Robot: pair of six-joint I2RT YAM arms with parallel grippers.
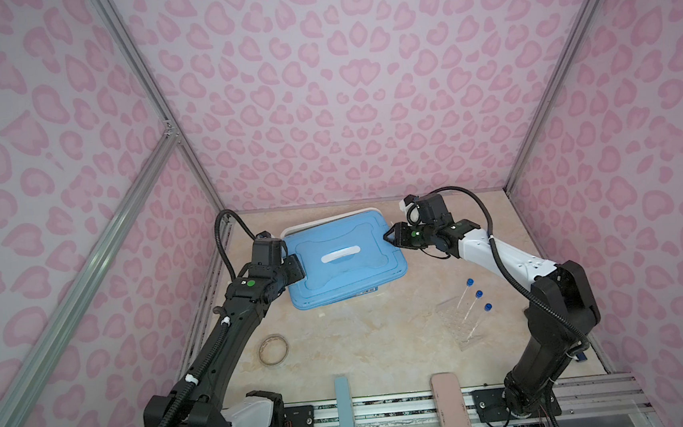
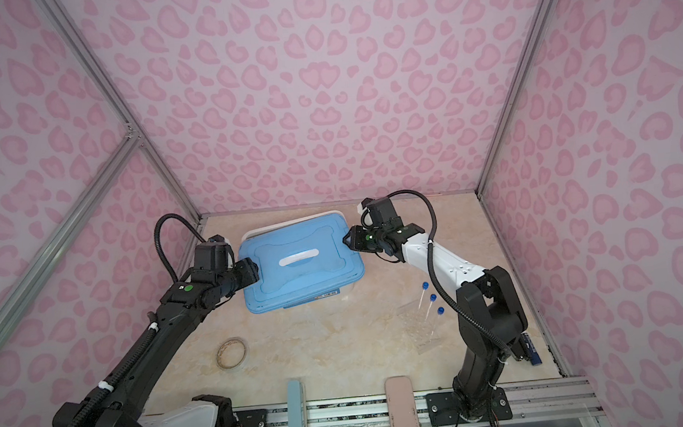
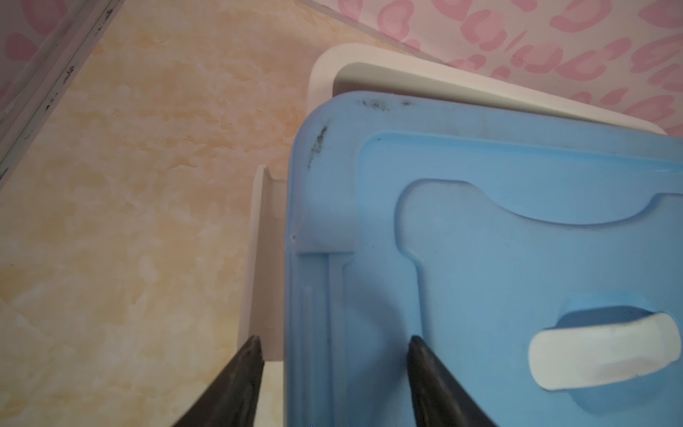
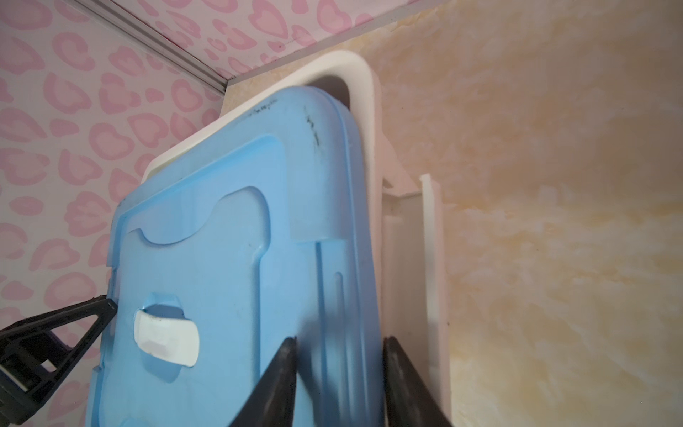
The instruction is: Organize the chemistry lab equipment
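The tub's back rim [image 1: 318, 222] can be seen behind the blue lid, so the robot's right gripper should shift the lid's rim [image 1: 382, 216] back together with the left gripper before closing the tub.
A blue lid [image 1: 349, 280] with a white handle lies skewed on the white tub [image 1: 331, 216]. My left gripper [image 1: 300, 268] is open, its fingers straddling the lid's left edge [image 3: 314, 295], and a gap shows beside the outer finger [image 3: 247, 355]. At the opposite side my right gripper [image 1: 387, 238] is shut on the lid's right rim [image 4: 351, 295], which rides above the tub's wall [image 4: 366, 85]. Three clear blue-capped tubes [image 1: 478, 294] lean in a clear rack [image 1: 461, 326] at the right. A roll of tape [image 1: 273, 349] lies at the front left.
The tub stands near the back wall, slightly left of centre. A teal bar [image 1: 342, 406] and a pink bar [image 1: 451, 406] stick up at the front edge. The right arm's elbow [image 1: 563, 297] stands just right of the tube rack.
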